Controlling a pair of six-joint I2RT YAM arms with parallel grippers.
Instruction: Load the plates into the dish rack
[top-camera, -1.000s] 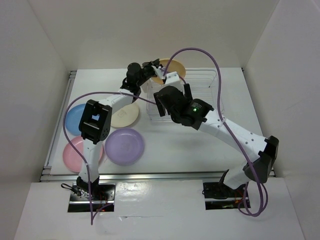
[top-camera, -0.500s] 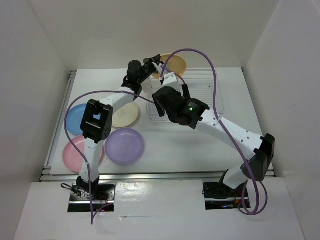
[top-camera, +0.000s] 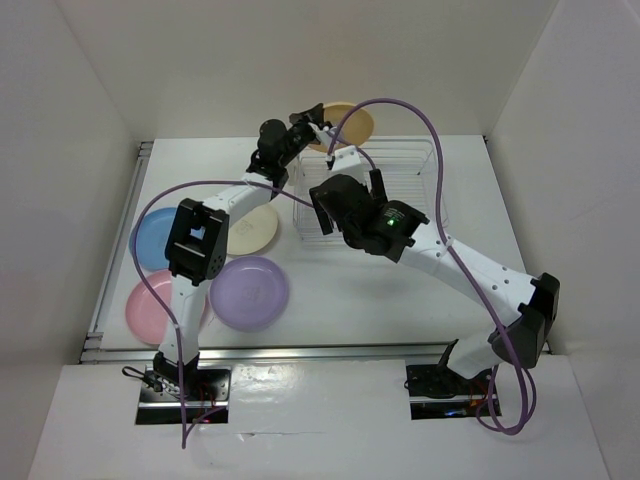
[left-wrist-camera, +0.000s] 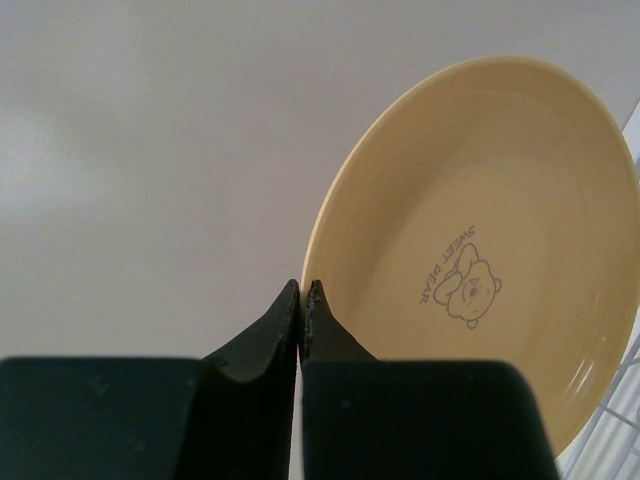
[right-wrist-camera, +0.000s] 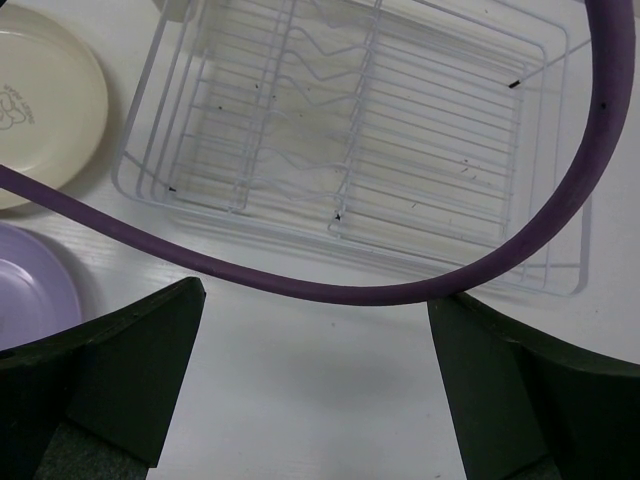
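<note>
The yellow-orange plate is hanging on edge over the dish rack's empty far end. My left gripper should next lower the plate until the wires hold it, and then let go.
My left gripper is shut on the rim of the yellow-orange plate and holds it tilted on edge above the far left end of the white wire dish rack. In the left wrist view the fingertips pinch the plate, which bears a bear print. My right gripper hovers open and empty over the near left part of the rack; its gripper has wide-apart jaws. The cream plate, light blue plate, pink plate and lilac plate lie flat on the table at the left.
A purple cable hangs across the right wrist view between the fingers. The cream plate and lilac plate show at its left edge. White walls enclose the table on three sides. The rack holds no plates.
My left gripper has lifted the yellow-orange plate a little higher and further toward the back right. The right arm has shifted only slightly.
</note>
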